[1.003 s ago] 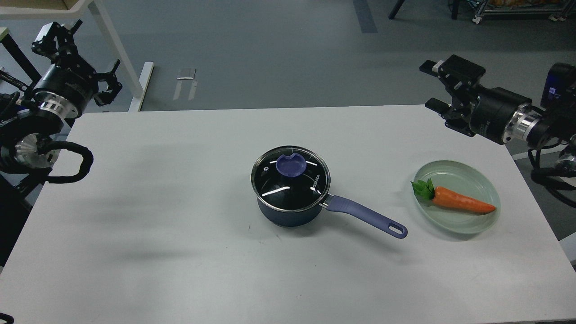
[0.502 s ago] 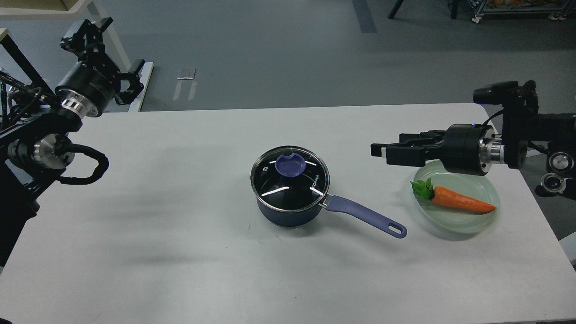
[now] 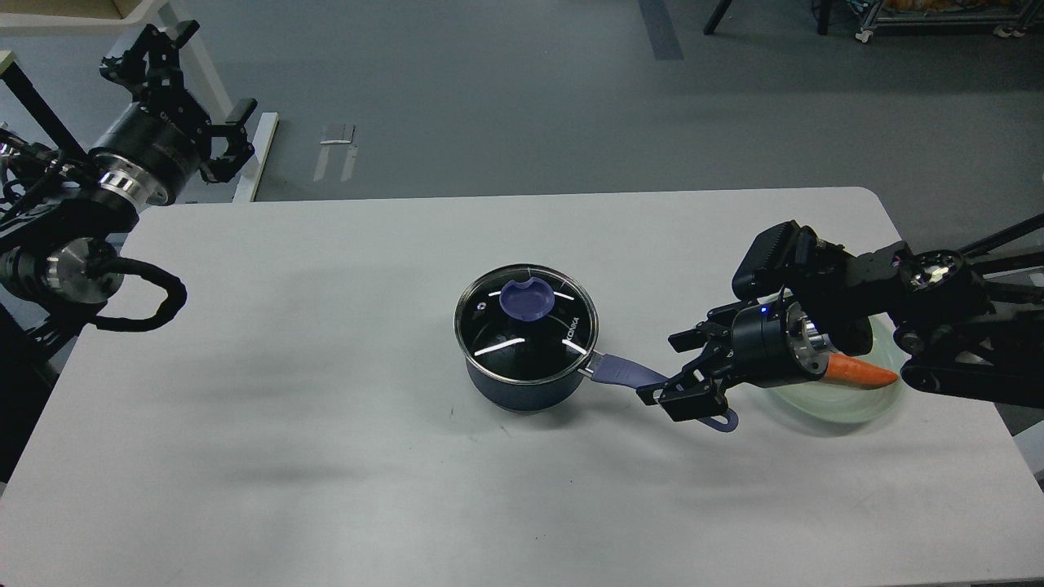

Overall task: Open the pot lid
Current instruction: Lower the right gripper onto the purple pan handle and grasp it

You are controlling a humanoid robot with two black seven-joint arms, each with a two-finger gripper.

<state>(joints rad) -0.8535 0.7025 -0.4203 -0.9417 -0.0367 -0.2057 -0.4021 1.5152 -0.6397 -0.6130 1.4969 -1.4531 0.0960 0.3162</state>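
Observation:
Plain black (image 3: 528,349) can be seen through the glass lid, so the robot should expect an empty pot (image 3: 525,393) when it lifts the lid off.
A dark blue pot (image 3: 522,390) stands at the middle of the white table (image 3: 326,424). Its glass lid (image 3: 506,346) sits shut on it, with a purple knob (image 3: 528,298) on top. The pot's purple handle (image 3: 620,373) points to the right and towards me. My right gripper (image 3: 673,371) is open and low over the table. Its fingers reach across the outer part of the handle, well to the right of the lid. My left gripper (image 3: 208,77) is open and empty, raised beyond the table's far left corner.
A pale green plate (image 3: 856,405) with an orange carrot (image 3: 864,373) lies at the right, mostly hidden behind my right arm. A white desk leg (image 3: 214,90) stands on the floor behind the left gripper.
My right arm has swung down and to the left, from above the plate to the pot's handle, and its gripper has closed slightly. My left gripper has shifted slightly. The pot and lid have not moved.

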